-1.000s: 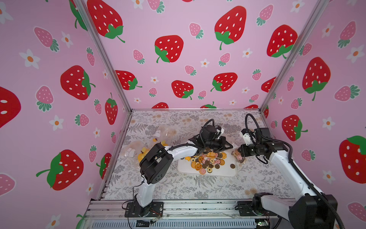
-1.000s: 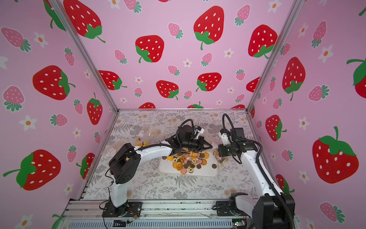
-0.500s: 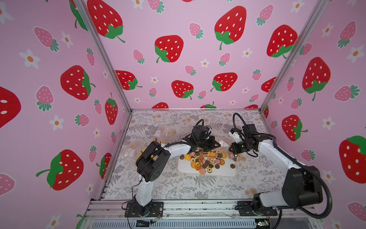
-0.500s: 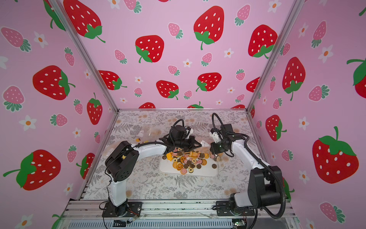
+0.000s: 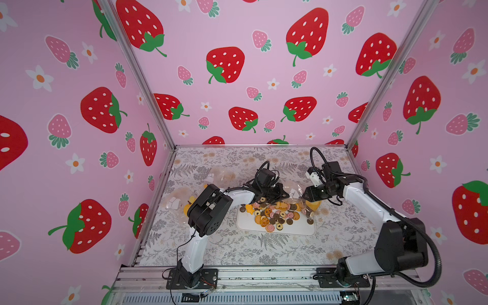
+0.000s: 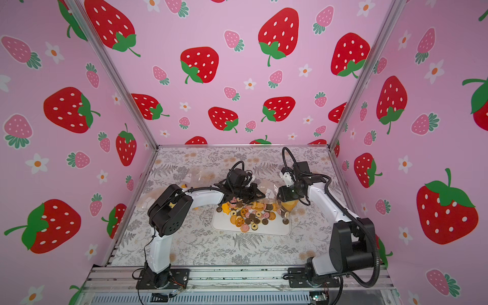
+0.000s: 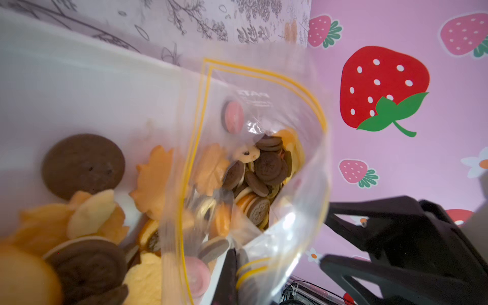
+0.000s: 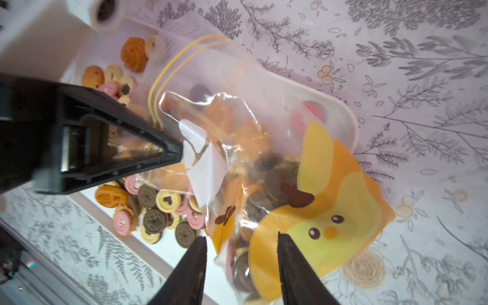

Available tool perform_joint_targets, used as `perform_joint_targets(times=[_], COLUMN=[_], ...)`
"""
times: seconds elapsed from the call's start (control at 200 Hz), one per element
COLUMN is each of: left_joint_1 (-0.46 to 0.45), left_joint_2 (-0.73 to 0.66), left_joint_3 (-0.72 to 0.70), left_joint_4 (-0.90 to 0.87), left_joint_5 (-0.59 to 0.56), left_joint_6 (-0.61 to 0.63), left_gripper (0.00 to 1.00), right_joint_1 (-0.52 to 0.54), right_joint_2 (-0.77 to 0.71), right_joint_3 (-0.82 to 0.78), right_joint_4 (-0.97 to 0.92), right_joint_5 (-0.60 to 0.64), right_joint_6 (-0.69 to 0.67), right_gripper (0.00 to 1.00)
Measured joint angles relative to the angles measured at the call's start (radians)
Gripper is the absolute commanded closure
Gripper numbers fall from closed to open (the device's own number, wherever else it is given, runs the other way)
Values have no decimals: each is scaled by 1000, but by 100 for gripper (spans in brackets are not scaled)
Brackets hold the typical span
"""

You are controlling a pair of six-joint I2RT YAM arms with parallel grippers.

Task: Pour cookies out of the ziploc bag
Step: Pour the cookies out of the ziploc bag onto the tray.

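Observation:
Cookies are in the bag's low printed end [image 5: 312,206]. Next, my right gripper grabs the bag's bottom corner [image 5: 308,216] and lifts it while my left gripper keeps the bag's rim steady.
The clear ziploc bag [image 8: 330,211] with yellow zip lines and a yellow chick print lies tilted over the right end of the white tray [image 5: 298,229]. Some cookies [image 7: 264,169] are still inside it. Many cookies [image 5: 274,215] in tan, brown and pink lie spilled on the tray, in both top views [image 6: 250,215]. My left gripper [image 7: 237,264] is shut on the bag's zip rim. My right gripper [image 8: 241,240] is open, its fingers on either side of the bag's printed bottom end. In a top view the left gripper [image 5: 284,195] and right gripper [image 5: 303,196] stand close together above the tray.
Other clear bags lie at the back left of the table, one with white blocks [image 5: 173,202] and another [image 5: 223,174] farther back. Pink strawberry walls close in three sides. The metal rail [image 5: 264,277] with the arm bases runs along the front.
The right gripper was shut on the bag's bottom end and has now opened. Both arms shifted left and down over the last second.

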Motion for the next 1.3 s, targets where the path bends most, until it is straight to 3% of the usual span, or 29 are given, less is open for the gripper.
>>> perform_joint_targets(times=[0.055, 0.23, 0.29, 0.58, 0.941, 1.301], left_joint_1=[4, 8, 8, 7, 6, 6], left_joint_2=[7, 17, 17, 17, 16, 16], left_joint_3=[5, 15, 18, 18, 13, 13], left_joint_4=[-1, -1, 0, 5, 12, 18], left_joint_5=[0, 4, 8, 24, 34, 37], left_joint_6=[0, -1, -1, -1, -2, -3], left_gripper=[100, 100, 100, 100, 100, 100], right_joint_1=[0, -13, -13, -13, -24, -24], right_joint_2=[-59, -172, -182, -274, -217, -286], right_joint_3=[-8, -64, -114, -342, -428, -475], right_joint_4=[-14, -73, -74, -8, 198, 210], right_joint_5=[9, 29, 20, 10, -15, -51], right_joint_6=[30, 146, 199, 381, 558, 591], right_gripper=[32, 25, 0, 2, 21, 28])
